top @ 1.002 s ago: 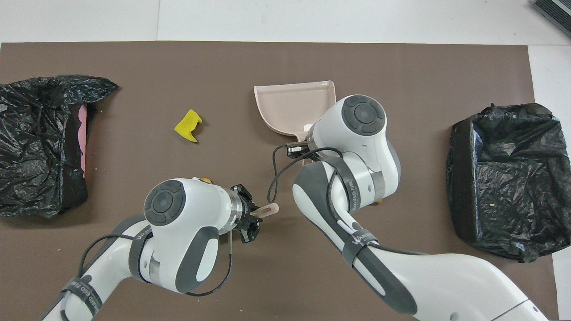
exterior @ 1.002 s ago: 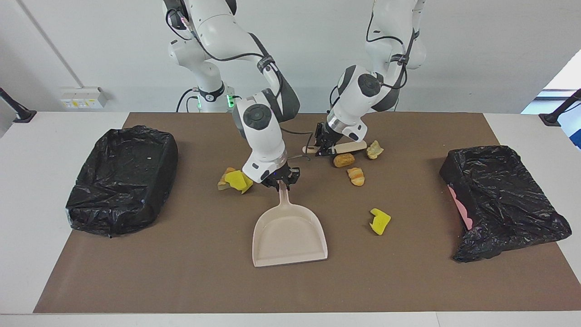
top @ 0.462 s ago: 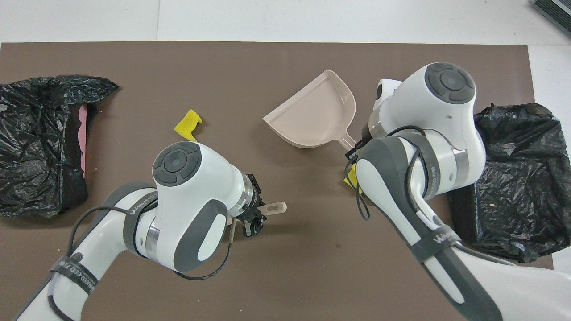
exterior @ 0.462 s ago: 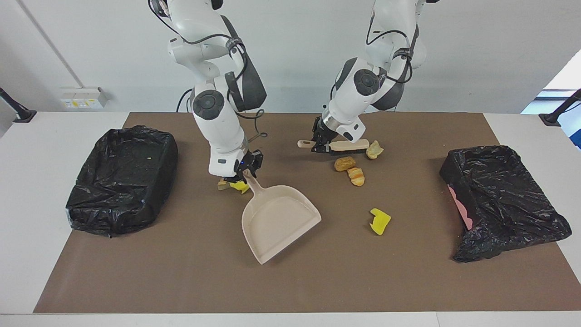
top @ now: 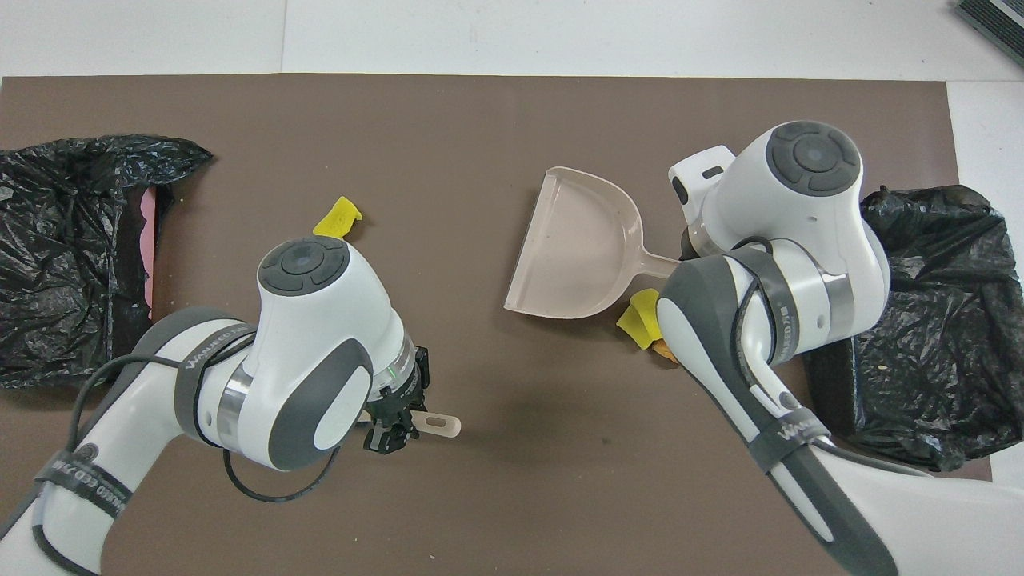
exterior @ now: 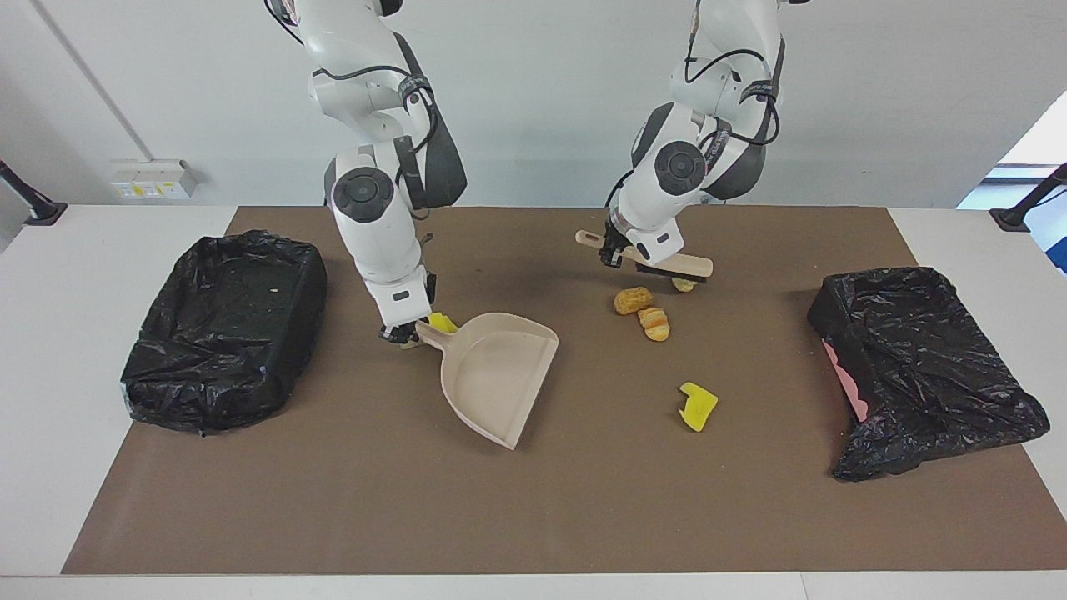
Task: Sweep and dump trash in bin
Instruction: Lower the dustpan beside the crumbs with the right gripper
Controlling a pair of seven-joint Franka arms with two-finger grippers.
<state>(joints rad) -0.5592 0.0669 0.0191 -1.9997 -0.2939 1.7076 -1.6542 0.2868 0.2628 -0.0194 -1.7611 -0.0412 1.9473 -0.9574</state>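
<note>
The brush above the pale chunk runs lengthwise [exterior: 680,265] toward the dustpan, so next I turn the brush crosswise behind the chunks [exterior: 697,312] with my left gripper before I sweep.
My right gripper [exterior: 406,332] is shut on the handle of the beige dustpan [exterior: 493,375], whose mouth faces the left arm's end of the table. A yellow sponge piece [exterior: 443,322] lies right beside that handle. My left gripper [exterior: 615,250] is shut on the handle of the brush [exterior: 671,266], held tilted just above a pale chunk [exterior: 684,285]. Two golden-brown bread chunks [exterior: 632,299] [exterior: 654,323] lie between brush and dustpan. Another yellow sponge [exterior: 697,406] lies farther from the robots. In the overhead view the dustpan [top: 580,256] and that sponge [top: 338,218] show; the left gripper [top: 390,430] holds the brush handle [top: 438,425].
A black bag-lined bin [exterior: 225,325] stands at the right arm's end of the mat. A second black-bagged bin [exterior: 917,367], tipped with pink showing at its side, stands at the left arm's end. Brown mat [exterior: 333,500] covers the table.
The right arm moved sideways toward its own end of the table and swung the dustpan round, so its mouth now faces the bread chunks. The left gripper lifted and tilted the brush over the pale chunk.
</note>
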